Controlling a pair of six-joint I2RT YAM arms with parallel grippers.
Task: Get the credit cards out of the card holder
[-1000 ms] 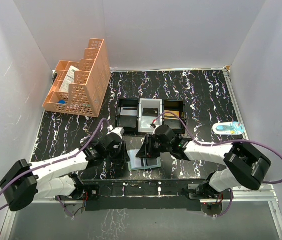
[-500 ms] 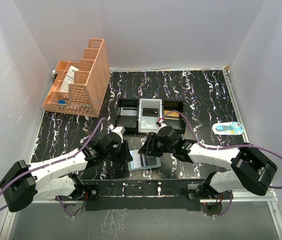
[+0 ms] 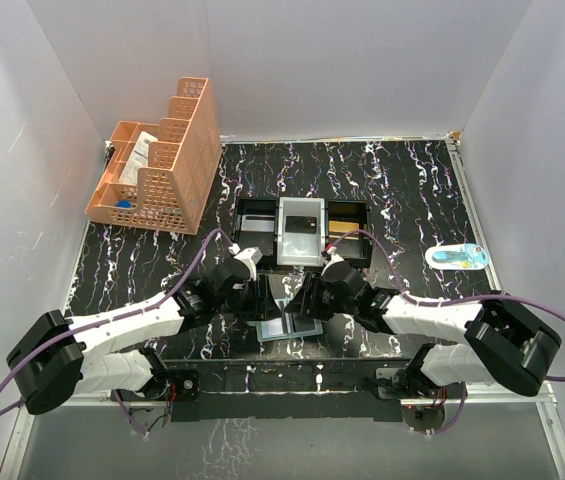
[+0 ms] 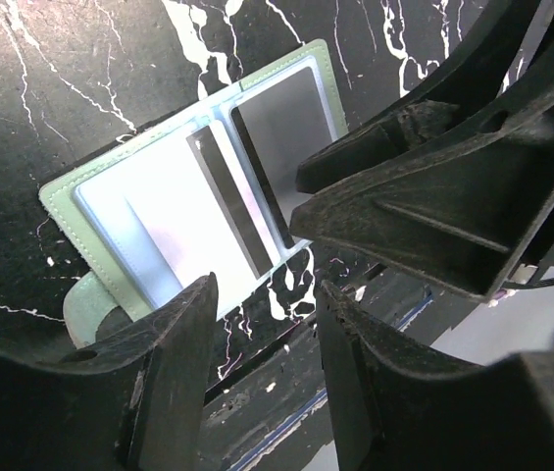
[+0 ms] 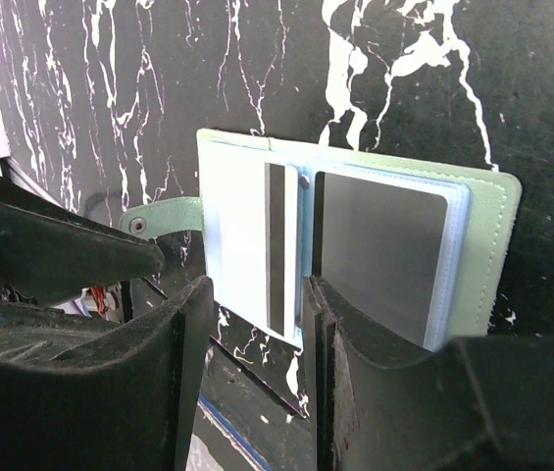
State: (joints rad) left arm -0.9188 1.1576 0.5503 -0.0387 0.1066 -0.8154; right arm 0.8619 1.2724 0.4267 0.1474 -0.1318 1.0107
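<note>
Next, I press the pocket's outer end (image 4: 151, 263) with my left gripper before my right gripper takes the card's striped edge, because the white card (image 4: 186, 218) sits mostly inside its pocket.
The card holder (image 3: 289, 327) lies open and flat on the black marbled table, near its front edge. It shows a green border (image 4: 61, 201) and pale blue inner panels (image 5: 458, 255). One pocket holds a white card with a dark stripe (image 5: 247, 235), the other a grey card (image 5: 379, 250); both also show in the left wrist view, the white card (image 4: 174, 231) and the grey card (image 4: 281, 128). My left gripper (image 3: 262, 297) (image 4: 267, 294) and right gripper (image 3: 307, 296) (image 5: 257, 289) hover just above the holder, facing each other. Both are open, with nothing between the fingers.
A black-and-white three-compartment tray (image 3: 252, 232) stands just behind the grippers. An orange lattice organiser (image 3: 157, 165) fills the far left corner. A small white and blue object (image 3: 457, 256) lies at the right. The table's front rail (image 3: 282, 368) runs close below the holder.
Both grippers have opened and still hover over the card holder. The holder now lies spread open.
</note>
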